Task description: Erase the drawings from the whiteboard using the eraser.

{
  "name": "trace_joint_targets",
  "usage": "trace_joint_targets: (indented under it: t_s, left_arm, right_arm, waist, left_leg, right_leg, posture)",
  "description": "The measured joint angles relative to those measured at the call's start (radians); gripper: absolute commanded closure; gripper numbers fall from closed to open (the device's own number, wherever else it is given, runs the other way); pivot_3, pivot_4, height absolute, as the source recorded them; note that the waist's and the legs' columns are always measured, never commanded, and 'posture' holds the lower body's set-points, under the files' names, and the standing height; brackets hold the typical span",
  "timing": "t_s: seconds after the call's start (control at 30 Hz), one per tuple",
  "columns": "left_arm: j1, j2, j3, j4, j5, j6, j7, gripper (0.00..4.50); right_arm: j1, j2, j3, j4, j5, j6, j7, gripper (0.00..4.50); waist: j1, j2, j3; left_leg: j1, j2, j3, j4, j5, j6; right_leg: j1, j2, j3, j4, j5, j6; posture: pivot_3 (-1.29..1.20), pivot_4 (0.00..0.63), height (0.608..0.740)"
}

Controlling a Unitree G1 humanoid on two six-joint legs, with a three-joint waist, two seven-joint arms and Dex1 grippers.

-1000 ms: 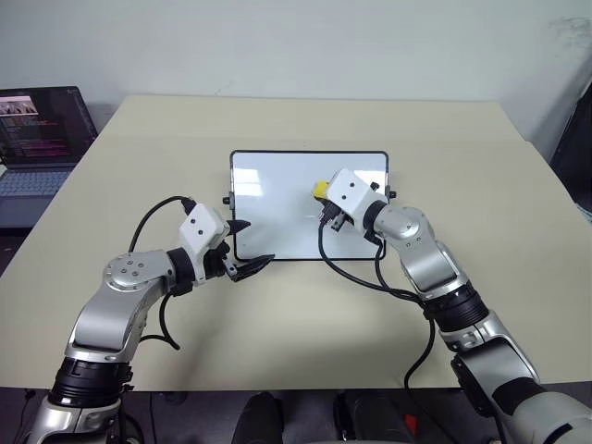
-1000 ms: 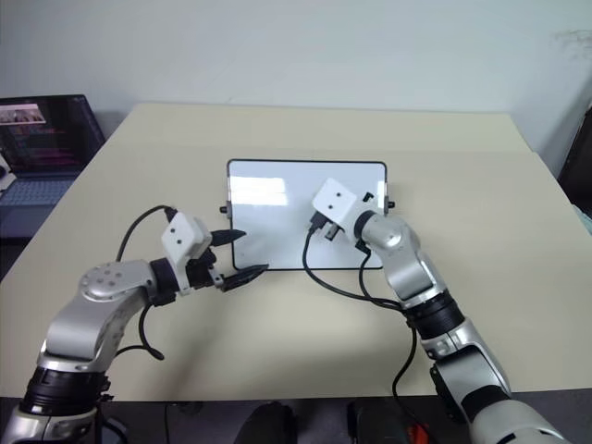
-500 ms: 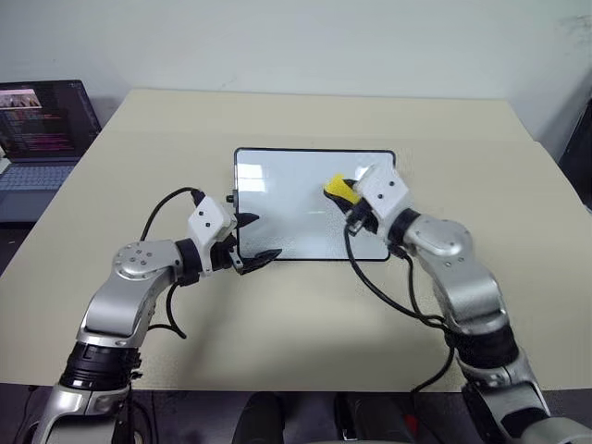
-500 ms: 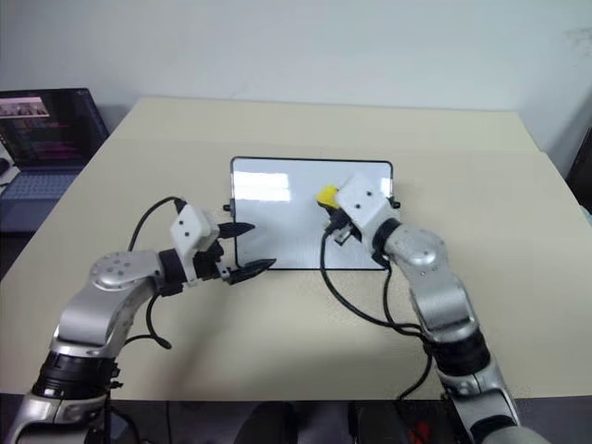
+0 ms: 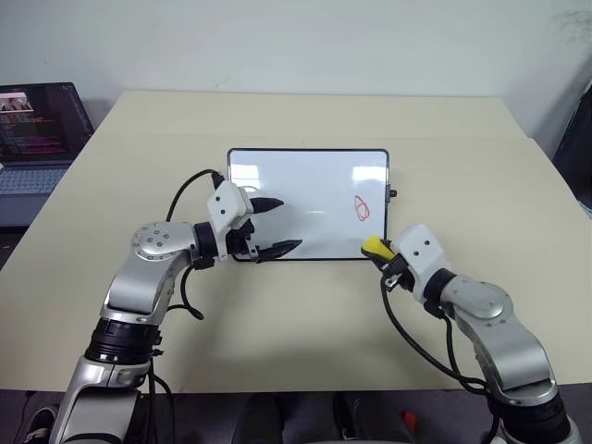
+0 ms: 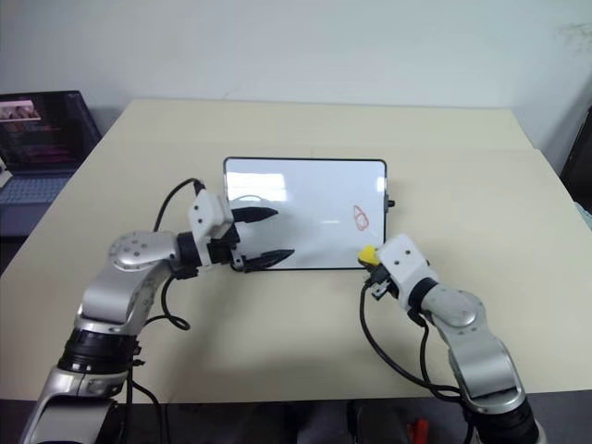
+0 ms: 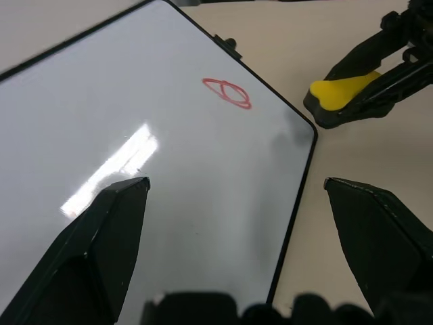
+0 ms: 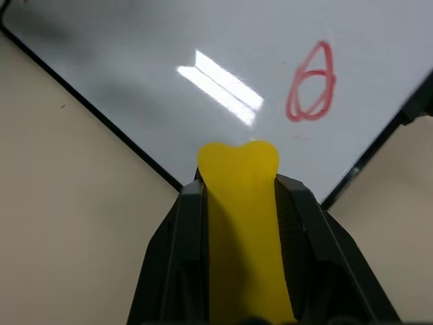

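The eraser [image 5: 376,247] is at the whiteboard's near corner, short of the red oval loop [image 5: 362,208]. Next, my right gripper moves up and wipes the loop before it puts the eraser down.
The whiteboard [image 5: 305,180] lies flat in the middle of the table. The only drawing, a red oval loop [image 5: 362,209], sits near its right edge and appears again in the wrist views [image 7: 227,93] [image 8: 311,81]. My right gripper [image 5: 380,251] is shut on the yellow eraser [image 5: 374,245], which pokes out past the fingers [image 8: 240,196] just off the board's near right corner. My left gripper [image 5: 285,224] is open over the board's near left part, its two black fingers [image 7: 111,223] spread wide with nothing between them.
An open laptop [image 5: 37,129] with a dark screen stands at the table's far left edge. The beige table [image 5: 305,314] has bare room in front of the board and to its right. Cables hang from both wrists.
My right gripper has pulled the eraser back off the board to its near right corner, uncovering the red loop. My left gripper has shifted right over the board's near left part.
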Motion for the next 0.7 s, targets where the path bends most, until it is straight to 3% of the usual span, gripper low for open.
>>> trace_joint_targets:
  t_s: [0.4,0.53,0.7]
  left_arm:
    - [0.04,0.05,0.011,-0.07,-0.009,0.045,-0.017,0.0]
    - [0.058,0.051,0.013,-0.089,-0.01,0.063,-0.01,0.0]
    - [0.063,0.05,0.014,-0.1,-0.012,0.066,0.001,0.0]
  right_arm:
    - [-0.285,0.127,0.022,0.304,-0.074,-0.174,-0.183,3.51]
    - [-0.309,0.122,0.026,0.408,-0.088,-0.21,-0.19,3.51]
    - [-0.262,0.084,0.025,0.374,-0.082,-0.193,-0.153,3.51]
  waist:
    - [0.006,0.0,0.0]
    - [0.009,0.0,0.0]
    - [0.011,-0.001,-0.001]
  left_leg:
    - [0.0,0.002,0.0,0.0,0.0,0.0]
    - [-0.001,0.001,0.001,0.001,0.0,0.0]
    - [-0.001,0.001,0.0,0.001,0.0,0.0]
  right_leg:
    - [-0.001,-0.002,0.001,0.0,0.0,0.0]
    - [-0.001,-0.003,0.001,0.0,0.0,0.0]
    - [0.0,-0.003,0.0,0.001,0.0,0.0]
  posture:
    - [0.0,0.15,0.74]
    - [0.0,0.15,0.74]
    - [0.0,0.15,0.74]
